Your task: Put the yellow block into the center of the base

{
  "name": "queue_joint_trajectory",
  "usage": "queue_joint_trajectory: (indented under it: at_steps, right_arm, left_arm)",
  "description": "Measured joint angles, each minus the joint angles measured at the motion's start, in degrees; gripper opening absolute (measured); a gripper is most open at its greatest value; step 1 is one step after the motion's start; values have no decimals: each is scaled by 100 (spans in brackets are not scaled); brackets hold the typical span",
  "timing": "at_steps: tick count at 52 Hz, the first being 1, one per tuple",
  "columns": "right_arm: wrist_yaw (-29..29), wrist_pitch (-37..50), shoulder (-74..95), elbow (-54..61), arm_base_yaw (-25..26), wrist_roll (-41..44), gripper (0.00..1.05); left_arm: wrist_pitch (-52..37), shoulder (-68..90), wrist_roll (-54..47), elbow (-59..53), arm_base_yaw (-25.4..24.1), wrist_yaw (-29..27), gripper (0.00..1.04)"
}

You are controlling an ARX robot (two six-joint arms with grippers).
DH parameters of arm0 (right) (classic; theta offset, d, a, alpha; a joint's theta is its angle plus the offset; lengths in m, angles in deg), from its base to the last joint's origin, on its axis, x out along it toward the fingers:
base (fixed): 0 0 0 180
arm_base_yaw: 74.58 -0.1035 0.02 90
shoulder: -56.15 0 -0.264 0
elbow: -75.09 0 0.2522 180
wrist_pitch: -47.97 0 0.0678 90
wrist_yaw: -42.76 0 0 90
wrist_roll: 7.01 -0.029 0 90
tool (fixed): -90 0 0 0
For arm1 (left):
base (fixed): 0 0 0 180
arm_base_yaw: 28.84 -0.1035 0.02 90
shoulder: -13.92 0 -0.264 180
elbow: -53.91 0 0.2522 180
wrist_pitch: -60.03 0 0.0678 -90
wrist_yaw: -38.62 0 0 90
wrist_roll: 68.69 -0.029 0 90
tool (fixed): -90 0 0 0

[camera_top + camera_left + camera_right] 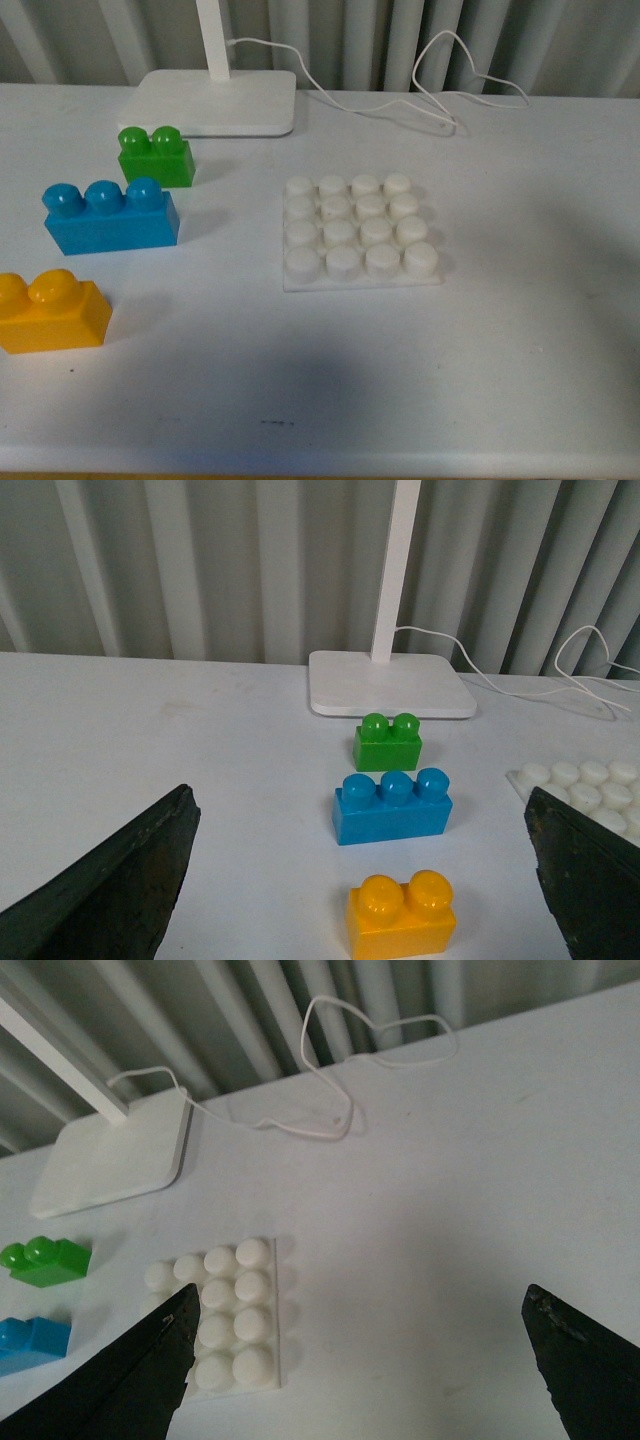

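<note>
The white studded base [358, 232] is lying flat with its edges unclamped [362, 287]. I expect the base to slide a little because of that when I push the yellow block in.
The yellow block [50, 312] sits on the white table at the front left, two studs up; it also shows in the left wrist view [401, 916]. The white studded base [360, 232] lies flat at the table's middle, and shows in the right wrist view [222, 1320] and at the edge of the left wrist view [590, 785]. My left gripper [365, 880] is open, its dark fingers wide on either side of the yellow block, above and before it. My right gripper [365, 1370] is open over bare table beside the base. Neither arm shows in the front view.
A blue three-stud brick [110, 215] and a green two-stud brick [155, 156] stand behind the yellow block. A white lamp foot [215, 102] with a pole and a looping white cable [430, 95] lie at the back. Grey ribbed wall behind.
</note>
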Motion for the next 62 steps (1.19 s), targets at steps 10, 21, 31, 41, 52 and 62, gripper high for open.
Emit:
queue_joint_trajectory:
  at_steps: [10, 21, 31, 41, 52, 62]
  right_arm:
    - [866, 2673, -295, 1200, 22, 1272, 71]
    - [717, 3141, -903, 1921, 232, 1751, 35]
    - [203, 3014, -1523, 2433, 732, 1847, 1]
    - [195, 2763, -2057, 2739, 772, 1849, 1]
    - [179, 2420, -2612, 2927, 772, 1849, 1]
    - [175, 2057, -3108, 3056, 772, 1849, 1]
  left_arm:
    - [0, 0, 0, 0, 0, 0, 98]
    - [0, 0, 0, 0, 0, -4, 98]
    - [0, 0, 0, 0, 0, -11, 98]
    - [0, 0, 0, 0, 0, 0, 98]
    - [0, 0, 0, 0, 0, 0, 98]
    - [0, 0, 2, 0, 0, -2, 98]
